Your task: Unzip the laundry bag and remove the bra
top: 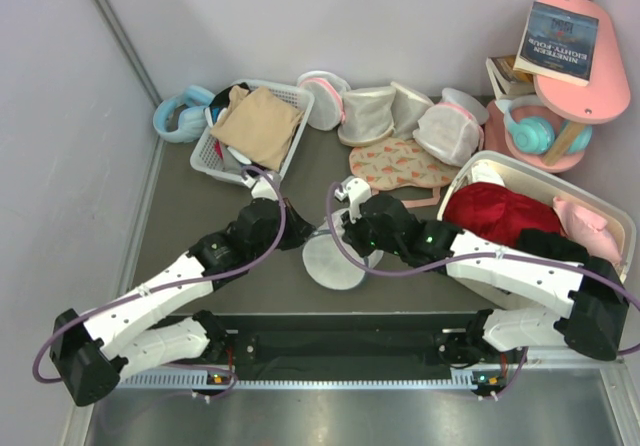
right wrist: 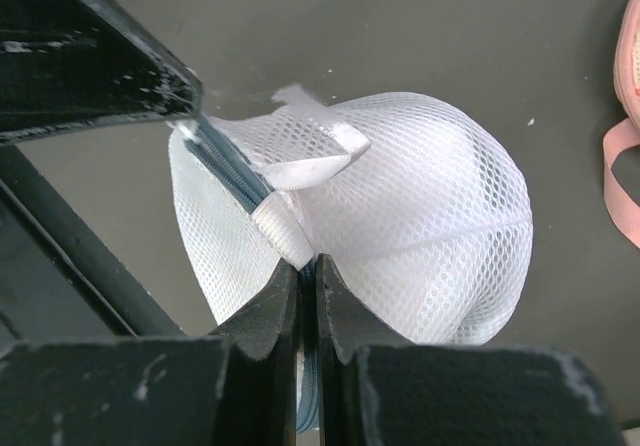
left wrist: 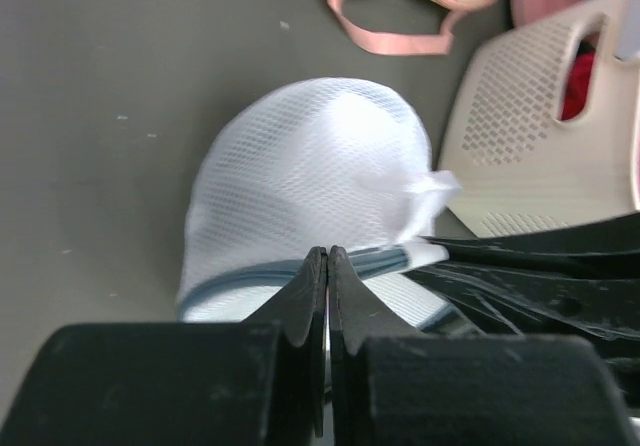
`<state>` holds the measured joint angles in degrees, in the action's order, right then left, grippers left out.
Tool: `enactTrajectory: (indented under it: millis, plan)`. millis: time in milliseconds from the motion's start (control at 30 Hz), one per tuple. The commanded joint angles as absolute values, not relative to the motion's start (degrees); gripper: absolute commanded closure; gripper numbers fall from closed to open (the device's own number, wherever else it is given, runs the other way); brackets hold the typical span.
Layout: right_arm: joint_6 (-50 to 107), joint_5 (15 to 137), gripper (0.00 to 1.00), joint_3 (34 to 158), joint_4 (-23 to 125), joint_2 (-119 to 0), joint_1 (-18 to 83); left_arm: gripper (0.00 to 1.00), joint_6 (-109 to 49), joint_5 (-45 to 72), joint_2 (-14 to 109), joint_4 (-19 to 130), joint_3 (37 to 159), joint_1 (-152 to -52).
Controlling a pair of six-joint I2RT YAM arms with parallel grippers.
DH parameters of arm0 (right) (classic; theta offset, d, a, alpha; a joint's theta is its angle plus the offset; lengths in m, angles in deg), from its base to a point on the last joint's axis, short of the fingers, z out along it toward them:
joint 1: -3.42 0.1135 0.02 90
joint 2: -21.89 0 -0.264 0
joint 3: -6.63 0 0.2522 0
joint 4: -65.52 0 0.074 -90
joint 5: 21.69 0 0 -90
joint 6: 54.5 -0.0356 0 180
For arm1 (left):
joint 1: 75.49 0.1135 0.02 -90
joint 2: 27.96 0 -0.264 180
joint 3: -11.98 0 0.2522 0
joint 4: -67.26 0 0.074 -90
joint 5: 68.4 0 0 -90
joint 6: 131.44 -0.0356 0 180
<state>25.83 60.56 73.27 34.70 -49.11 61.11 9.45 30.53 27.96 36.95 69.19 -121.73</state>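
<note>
The laundry bag's rim is in my right gripper by the white ribbed tab [right wrist: 283, 229], close to my left gripper. So I should open my right gripper and grab the bag's rim farther along.
The laundry bag [top: 336, 264] is a round white mesh bag at the table's middle, between my two arms. My left gripper [top: 306, 234] is shut on its blue-grey zipper rim; in the left wrist view the gripper [left wrist: 328, 257] pinches the rim below the mesh dome [left wrist: 310, 166]. My right gripper [top: 346, 229] is shut on the zipper's end by the white ribbed tab [right wrist: 285, 228], with the gripper [right wrist: 308, 266] beside the mesh dome [right wrist: 430, 216]. The two grippers hold the rim close together. The bra is hidden; no black fabric shows through the mesh.
A white slatted basket [top: 300, 106] with tan cloth stands at the back left, blue headphones [top: 180, 114] beside it. Pink-trimmed mesh bags [top: 400, 111] and a floral pink piece [top: 400, 166] lie behind. A white bin [top: 480, 166] with a red garment sits right, in front of a pink shelf [top: 600, 96].
</note>
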Motion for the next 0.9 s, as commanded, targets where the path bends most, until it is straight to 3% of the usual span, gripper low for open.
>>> enactTrajectory:
  millis: [0,200,333,433,467,567,867]
  plan:
    - [23.99,55.83,1.00,72.24,31.11,-46.76,59.06,1.00,9.36,39.97,25.39,31.80,68.55,-121.20]
    - [23.55,57.75,1.00,70.05,31.02,-44.73,58.88,1.00,8.31,39.37,25.82,33.02,68.55,-120.58]
    - [27.49,66.79,0.99,72.50,30.50,-45.17,58.88,1.00,0.43,32.95,28.54,38.02,69.95,-120.49]
    - [30.56,67.34,0.66,77.06,27.08,-45.96,58.88,1.00,-6.43,27.42,31.26,38.74,73.81,-120.49]
    - [31.36,66.91,0.47,78.38,25.50,-46.05,58.88,1.00,-7.94,26.18,31.88,38.65,75.73,-120.49]
    - [34.35,64.88,0.27,83.39,23.91,-45.87,58.88,1.00,-11.99,22.14,33.73,38.73,78.47,-120.49]
    - [45.77,66.81,0.19,89.03,28.11,-49.64,58.79,1.00,-15.43,15.81,35.84,39.44,81.82,-120.49]
